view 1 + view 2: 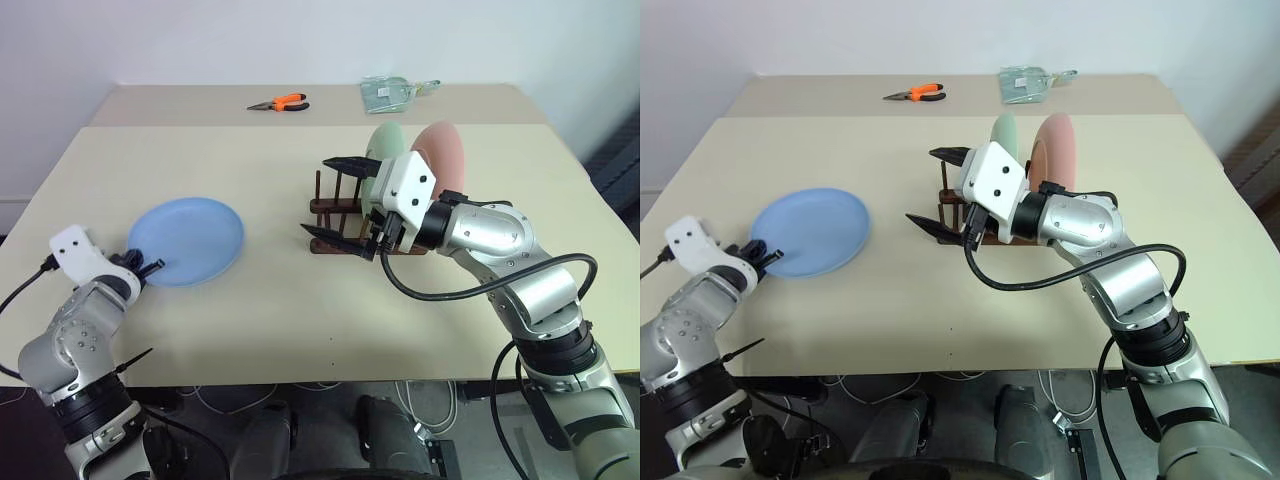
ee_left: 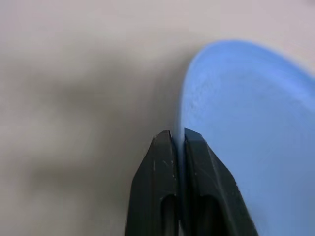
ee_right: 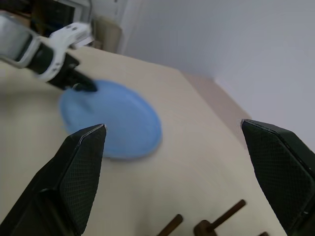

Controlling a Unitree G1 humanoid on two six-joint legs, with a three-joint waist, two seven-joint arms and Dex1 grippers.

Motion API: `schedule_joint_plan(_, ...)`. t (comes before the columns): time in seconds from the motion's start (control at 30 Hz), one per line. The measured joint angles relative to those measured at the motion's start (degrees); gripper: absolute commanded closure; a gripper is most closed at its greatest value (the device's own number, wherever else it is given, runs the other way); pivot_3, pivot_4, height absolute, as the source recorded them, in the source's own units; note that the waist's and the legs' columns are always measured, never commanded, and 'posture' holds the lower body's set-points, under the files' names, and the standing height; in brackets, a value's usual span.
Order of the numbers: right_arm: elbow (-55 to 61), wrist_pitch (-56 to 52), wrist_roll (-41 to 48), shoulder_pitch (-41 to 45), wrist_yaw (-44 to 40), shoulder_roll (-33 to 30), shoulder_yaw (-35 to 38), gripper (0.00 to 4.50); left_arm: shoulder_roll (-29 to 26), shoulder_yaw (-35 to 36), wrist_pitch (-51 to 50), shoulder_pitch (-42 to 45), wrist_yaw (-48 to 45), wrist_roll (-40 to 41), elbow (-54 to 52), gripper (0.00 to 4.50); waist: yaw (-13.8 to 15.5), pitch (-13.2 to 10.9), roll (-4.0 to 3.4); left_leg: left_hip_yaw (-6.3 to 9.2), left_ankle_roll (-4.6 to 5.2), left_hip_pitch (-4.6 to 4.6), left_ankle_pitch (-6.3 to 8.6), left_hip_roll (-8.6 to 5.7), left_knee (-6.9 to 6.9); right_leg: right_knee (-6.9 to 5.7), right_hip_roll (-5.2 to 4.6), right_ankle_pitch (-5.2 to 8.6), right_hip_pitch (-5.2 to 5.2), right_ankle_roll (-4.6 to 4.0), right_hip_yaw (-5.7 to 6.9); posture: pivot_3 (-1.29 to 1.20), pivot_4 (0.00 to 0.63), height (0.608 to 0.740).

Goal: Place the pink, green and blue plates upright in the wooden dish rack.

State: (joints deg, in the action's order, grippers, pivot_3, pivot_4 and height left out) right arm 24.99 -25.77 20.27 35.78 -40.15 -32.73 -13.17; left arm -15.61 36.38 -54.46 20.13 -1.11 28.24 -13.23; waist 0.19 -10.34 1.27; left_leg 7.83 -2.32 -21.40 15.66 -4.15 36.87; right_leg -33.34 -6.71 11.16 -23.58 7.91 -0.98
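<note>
My left gripper is holding the blue plate by its rim (image 1: 131, 239) away from the rack, so it should lift the plate and pass the opposite rim (image 1: 241, 241) to my right gripper.
The blue plate (image 1: 190, 240) lies flat on the table's left side. My left gripper (image 1: 155, 268) is shut on its near-left rim; in the left wrist view the fingertips (image 2: 170, 140) pinch the plate's edge (image 2: 246, 123). The pink plate (image 1: 445, 155) and the green plate (image 1: 385, 145) stand upright in the wooden dish rack (image 1: 330, 205) at mid-table. My right gripper (image 1: 315, 196) hangs open over the rack, holding nothing. The right wrist view looks between its spread fingers at the blue plate (image 3: 118, 123) and my left gripper (image 3: 86, 87).
Orange-handled pliers (image 1: 280, 102) and a clear green dustpan (image 1: 392, 92) lie on the rear table. The cream table (image 1: 300, 320) has bare surface between the blue plate and the rack and along its front edge.
</note>
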Motion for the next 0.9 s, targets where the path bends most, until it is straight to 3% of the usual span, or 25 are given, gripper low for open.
schedule_joint_plan(0.2,-1.20,6.55,-9.81,4.00,-1.98,0.18,-5.46,0.00,-2.91,-8.19,5.52,11.34,-4.14,1.88,-7.63,4.47,-0.07,-0.06,0.12,-0.12,-0.05,0.02,-0.01,0.01,-0.04,0.06,0.00,-0.02,-0.05,0.00,-0.05,0.00,0.150,0.740)
schedule_joint_plan(0.33,-11.35,15.90,-22.28,8.64,-1.12,2.88,-12.77,0.00,-3.81,-12.10,4.69,15.85,-4.69,3.47,-8.04,4.47,-1.18,-0.07,0.14,-0.12,-0.11,0.04,-0.05,0.03,-0.11,-0.03,0.03,-0.02,-0.11,0.00,-0.04,0.00,0.150,0.740)
schedule_joint_plan(0.47,-20.15,21.23,-28.98,10.84,0.80,7.44,-15.21,0.00,-4.56,-14.02,3.50,16.67,-5.00,5.22,-10.09,4.47,-1.37,-0.07,0.14,-0.13,-0.16,0.03,-0.09,0.03,-0.17,-0.04,0.03,-0.03,-0.18,-0.01,-0.09,0.00,0.150,0.740)
schedule_joint_plan(0.5,-22.18,21.95,-30.30,11.57,1.33,8.63,-15.42,0.56,-4.51,-14.45,3.24,16.67,-4.94,5.86,-10.39,4.50,-1.26,-0.07,0.14,-0.10,-0.19,0.02,-0.10,0.03,-0.18,-0.04,0.03,-0.03,-0.18,-0.02,-0.09,0.00,0.150,0.740)
schedule_joint_plan(0.57,-24.31,23.50,-32.61,12.25,1.85,9.87,-15.71,1.24,-4.34,-14.87,2.67,16.66,-4.64,6.81,-10.79,4.50,-1.09,-0.07,0.14,-0.06,-0.20,0.01,-0.11,0.01,-0.19,-0.04,0.04,-0.03,-0.18,-0.02,-0.08,0.00,0.150,0.740)
schedule_joint_plan(0.7,-25.19,24.98,-35.58,12.31,2.03,10.42,-15.75,3.45,-4.45,-14.77,2.19,16.26,-3.67,7.53,-11.64,4.50,-0.97,-0.08,0.15,-0.04,-0.20,0.00,-0.11,0.00,-0.19,-0.04,0.04,-0.03,-0.16,-0.02,-0.08,0.00,0.150,0.740)
schedule_joint_plan(0.77,-25.10,25.66,-36.15,12.24,2.11,10.45,-15.67,4.47,-4.35,-13.78,2.07,16.24,-3.18,8.47,-11.61,3.78,-1.05,-0.08,0.15,-0.03,-0.22,0.00,-0.12,0.01,-0.22,-0.05,0.06,-0.03,-0.18,-0.02,-0.08,0.00,0.150,0.740)
schedule_joint_plan(0.9,-24.24,26.61,-37.21,12.03,2.54,10.68,-14.95,4.50,-2.47,-10.91,2.60,16.59,-2.11,12.49,-11.60,1.89,-1.06,-0.06,0.17,-0.01,-0.31,0.04,-0.18,0.01,-0.34,-0.05,0.06,-0.03,-0.19,-0.03,-0.08,0.00,0.150,0.740)
